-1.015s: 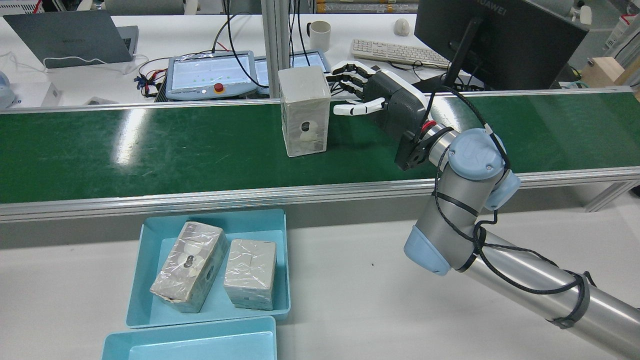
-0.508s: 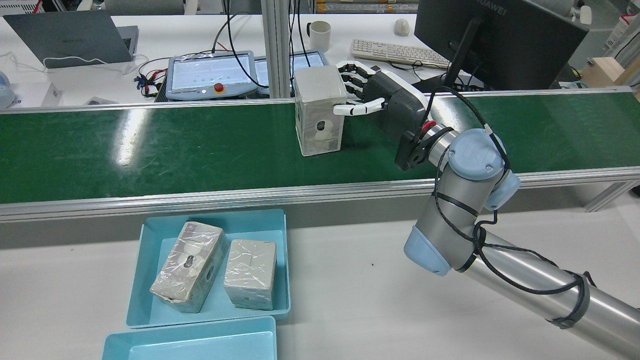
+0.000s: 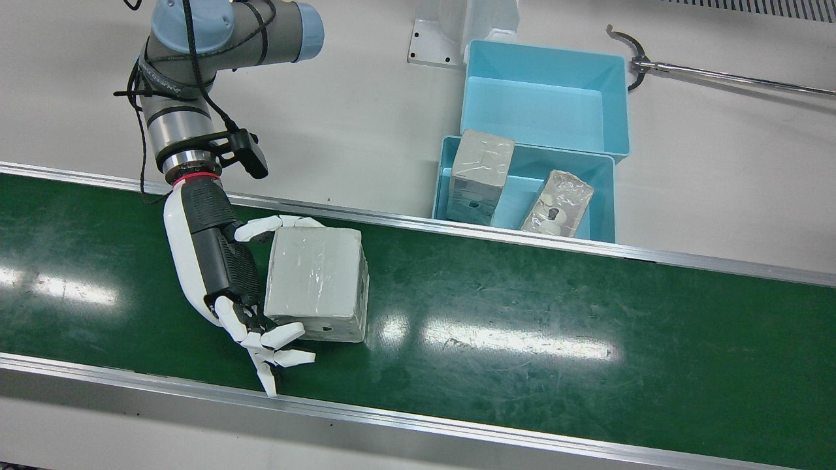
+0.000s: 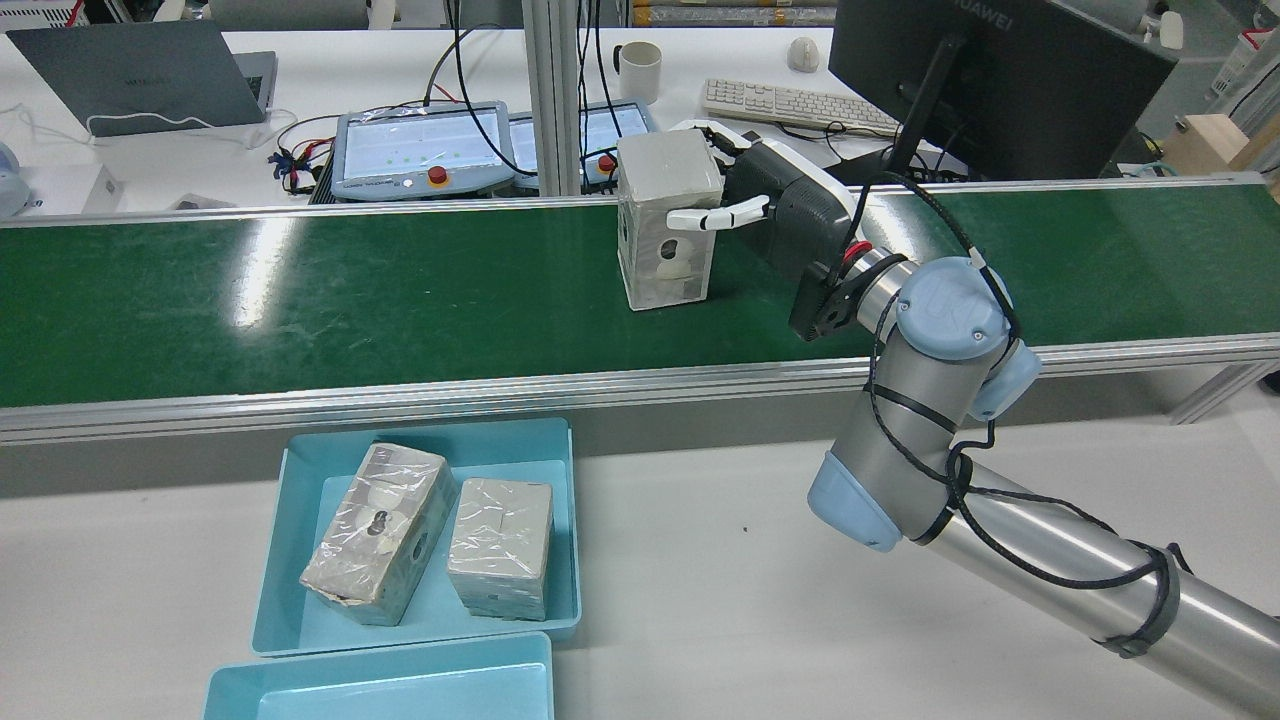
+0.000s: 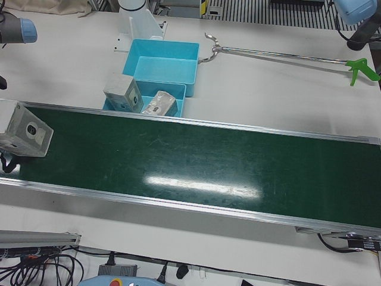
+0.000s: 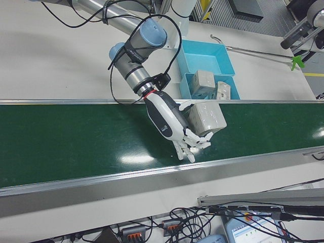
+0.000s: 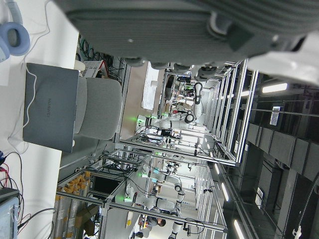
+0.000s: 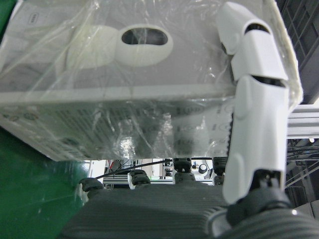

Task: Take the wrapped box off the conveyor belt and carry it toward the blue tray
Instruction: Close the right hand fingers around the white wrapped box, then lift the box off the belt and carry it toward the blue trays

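I expect the wrapped grey box (image 3: 315,275) to tip over when I carry it to the blue tray and open my right gripper, because wrapped boxes already crowd the tray.
The wrapped box (image 3: 317,281) stands upright on the green conveyor belt (image 3: 522,307). It also shows in the rear view (image 4: 668,215), the right-front view (image 6: 206,117) and the right hand view (image 8: 124,74). My right hand (image 3: 215,261) is open on the belt with the box against its palm. The thumb (image 4: 715,216) lies across the box's near face, and the other fingers (image 3: 271,346) stay spread past its far side. The blue tray (image 4: 275,540) sits on the table below the belt. My left hand (image 7: 199,25) shows only as a dark edge in its own view.
Two wrapped boxes (image 4: 380,530) (image 4: 502,545) lie in the blue tray. A second, empty blue tray (image 4: 380,690) sits right behind it. A long grabber tool (image 3: 712,73) lies on the table. Aluminium rails (image 4: 600,385) edge the belt.
The box has ridden the belt to the right in the rear view, from clear of the hand to between its thumb and fingers. The right hand has stayed in place.
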You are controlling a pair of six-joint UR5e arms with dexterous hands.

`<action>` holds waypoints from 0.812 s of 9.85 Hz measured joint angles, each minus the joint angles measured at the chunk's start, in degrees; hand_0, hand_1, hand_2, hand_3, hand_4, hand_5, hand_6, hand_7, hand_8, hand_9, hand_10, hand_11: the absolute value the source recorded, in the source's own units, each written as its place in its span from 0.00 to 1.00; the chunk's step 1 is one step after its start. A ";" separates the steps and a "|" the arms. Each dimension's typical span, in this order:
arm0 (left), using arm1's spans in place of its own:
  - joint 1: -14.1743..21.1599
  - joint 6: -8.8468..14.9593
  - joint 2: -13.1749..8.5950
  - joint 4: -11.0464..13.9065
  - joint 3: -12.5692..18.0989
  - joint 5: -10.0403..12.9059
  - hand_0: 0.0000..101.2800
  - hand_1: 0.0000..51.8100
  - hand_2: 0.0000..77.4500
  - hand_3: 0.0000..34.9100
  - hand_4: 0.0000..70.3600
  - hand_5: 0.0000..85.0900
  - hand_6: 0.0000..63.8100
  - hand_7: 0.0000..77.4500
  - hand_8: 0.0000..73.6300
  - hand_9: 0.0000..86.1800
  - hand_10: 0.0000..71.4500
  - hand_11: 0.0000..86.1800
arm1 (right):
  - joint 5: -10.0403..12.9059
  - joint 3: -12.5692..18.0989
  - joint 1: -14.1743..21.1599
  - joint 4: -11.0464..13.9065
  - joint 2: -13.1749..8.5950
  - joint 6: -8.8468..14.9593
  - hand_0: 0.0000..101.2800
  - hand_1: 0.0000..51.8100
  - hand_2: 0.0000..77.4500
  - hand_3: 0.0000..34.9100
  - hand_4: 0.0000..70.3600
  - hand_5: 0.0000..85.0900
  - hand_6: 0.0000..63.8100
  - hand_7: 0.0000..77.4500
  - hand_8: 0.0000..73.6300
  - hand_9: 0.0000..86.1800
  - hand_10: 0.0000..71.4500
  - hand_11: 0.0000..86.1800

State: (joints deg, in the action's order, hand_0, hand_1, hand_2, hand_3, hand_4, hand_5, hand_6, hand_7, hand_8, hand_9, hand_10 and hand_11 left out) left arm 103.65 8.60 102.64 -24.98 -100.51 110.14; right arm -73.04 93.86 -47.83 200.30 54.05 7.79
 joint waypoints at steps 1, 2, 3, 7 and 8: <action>0.00 0.00 0.00 0.00 0.00 0.00 0.00 0.00 0.01 0.00 0.00 0.01 0.01 0.01 0.00 0.00 0.01 0.00 | 0.00 0.00 0.00 0.00 0.00 -0.02 0.47 0.33 0.33 0.78 0.15 0.48 0.06 0.35 0.00 0.07 0.00 0.01; 0.00 0.00 0.00 0.00 0.00 0.00 0.00 0.00 0.01 0.00 0.00 0.01 0.01 0.01 0.00 0.00 0.01 0.00 | 0.00 0.04 -0.03 0.00 0.00 -0.06 0.47 0.33 0.33 0.78 0.15 0.48 0.06 0.35 0.00 0.07 0.00 0.01; 0.00 0.00 0.00 0.00 0.00 0.00 0.00 0.00 0.01 0.00 0.00 0.01 0.00 0.00 0.00 0.00 0.01 0.00 | 0.02 0.19 -0.04 0.00 -0.03 -0.12 0.47 0.33 0.33 0.78 0.15 0.48 0.06 0.35 0.00 0.07 0.00 0.01; 0.00 0.00 0.00 0.00 0.00 0.00 0.00 0.00 0.01 0.00 0.00 0.01 0.00 0.01 0.00 0.00 0.00 0.00 | 0.09 0.80 -0.24 0.45 -0.77 -0.21 0.52 0.31 0.42 0.65 0.26 0.58 0.24 0.52 0.17 0.21 0.12 0.01; 0.00 0.00 0.00 0.00 0.00 0.00 0.00 0.00 0.01 0.00 0.00 0.01 0.00 0.00 0.00 0.00 0.00 0.00 | 0.08 1.46 -0.43 1.02 -0.83 -0.18 0.55 0.20 0.45 0.55 0.33 0.67 0.36 0.61 0.44 0.42 0.34 0.15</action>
State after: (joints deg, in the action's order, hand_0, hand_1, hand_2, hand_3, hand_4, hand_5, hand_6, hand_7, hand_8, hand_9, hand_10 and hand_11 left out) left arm 103.65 8.60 102.64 -24.98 -100.51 110.14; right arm -72.95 95.32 -48.26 201.32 53.23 7.61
